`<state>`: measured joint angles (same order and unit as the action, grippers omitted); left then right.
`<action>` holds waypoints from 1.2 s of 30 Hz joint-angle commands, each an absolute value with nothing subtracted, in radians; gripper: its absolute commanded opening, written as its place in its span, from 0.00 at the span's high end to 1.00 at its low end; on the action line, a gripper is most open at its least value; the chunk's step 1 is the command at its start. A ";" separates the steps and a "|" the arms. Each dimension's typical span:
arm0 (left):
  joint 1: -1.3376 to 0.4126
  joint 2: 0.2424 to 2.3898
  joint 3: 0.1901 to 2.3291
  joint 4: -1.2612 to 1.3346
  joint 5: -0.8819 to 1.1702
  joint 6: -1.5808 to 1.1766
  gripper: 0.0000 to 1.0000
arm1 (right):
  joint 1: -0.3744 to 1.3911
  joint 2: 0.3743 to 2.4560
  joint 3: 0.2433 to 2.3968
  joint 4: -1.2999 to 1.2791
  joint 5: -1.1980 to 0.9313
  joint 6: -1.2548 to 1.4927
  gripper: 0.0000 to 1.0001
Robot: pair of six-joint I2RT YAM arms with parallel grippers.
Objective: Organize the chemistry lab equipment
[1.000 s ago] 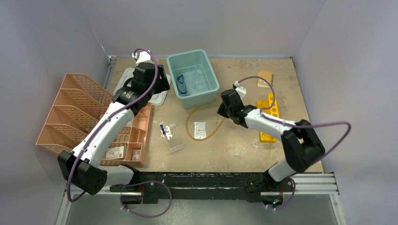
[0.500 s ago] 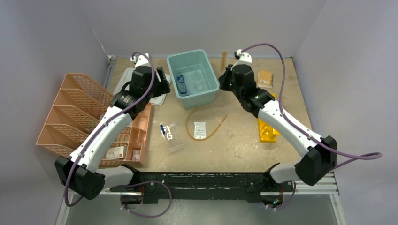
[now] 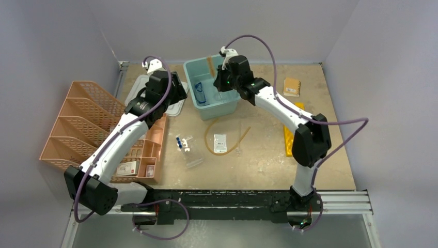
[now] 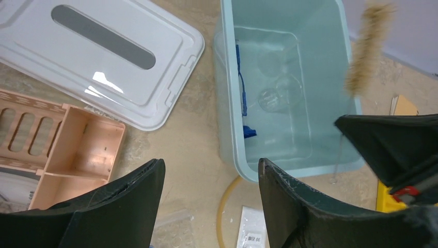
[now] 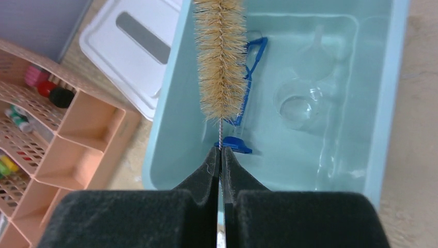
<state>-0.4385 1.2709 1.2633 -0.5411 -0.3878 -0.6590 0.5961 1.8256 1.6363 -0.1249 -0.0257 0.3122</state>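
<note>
The bristle brush (image 3: pixel 210 66) is lengthwise over the teal bin, so my right gripper should now lower it into the open part of the bin (image 3: pixel 208 89) next to the safety glasses and let go of it there.
My right gripper (image 5: pixel 220 152) is shut on the thin wire stem of a tan bristle brush (image 5: pixel 219 57), held above the teal bin (image 5: pixel 387 103). In the bin lie blue-framed safety glasses (image 5: pixel 253 62), a blue-based clear cylinder (image 5: pixel 233 144) and a glass dish (image 5: pixel 294 103). From above, the brush (image 3: pixel 210 64) hangs over the bin's back half. My left gripper (image 4: pixel 210 170) is open and holds nothing, hovering left of the bin (image 4: pixel 227 129). Amber tubing (image 3: pixel 209 135), a white packet (image 3: pixel 220 143) and blue-capped tubes (image 3: pixel 179 142) lie on the table.
The bin's white lid (image 3: pixel 138 88) lies left of the bin. A peach organizer (image 3: pixel 77 124) with a low tray stands along the left edge. A yellow rack (image 3: pixel 290 137) and a brown notebook (image 3: pixel 292 86) are on the right, with a clear bag (image 3: pixel 192 155) mid-table.
My right arm rose from the table's middle with the brush, swung up past the bin's right side, and now holds it over the bin. The left arm has barely moved.
</note>
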 commanded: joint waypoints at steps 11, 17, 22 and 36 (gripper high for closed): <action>-0.415 1.305 1.343 -0.535 -0.463 -0.652 0.35 | 0.605 2.169 2.000 -0.202 -0.074 0.396 1.00; -0.400 1.322 1.348 -0.534 -0.458 -0.643 0.35 | 0.608 2.260 2.051 -0.191 -0.079 0.479 1.00; -0.392 1.330 1.343 -0.536 -0.451 -0.640 0.35 | 0.611 2.276 2.042 -0.193 -0.037 0.494 1.00; -0.385 1.328 1.341 -0.534 -0.429 -0.641 0.35 | 0.616 2.204 2.021 -0.206 -0.049 0.491 0.63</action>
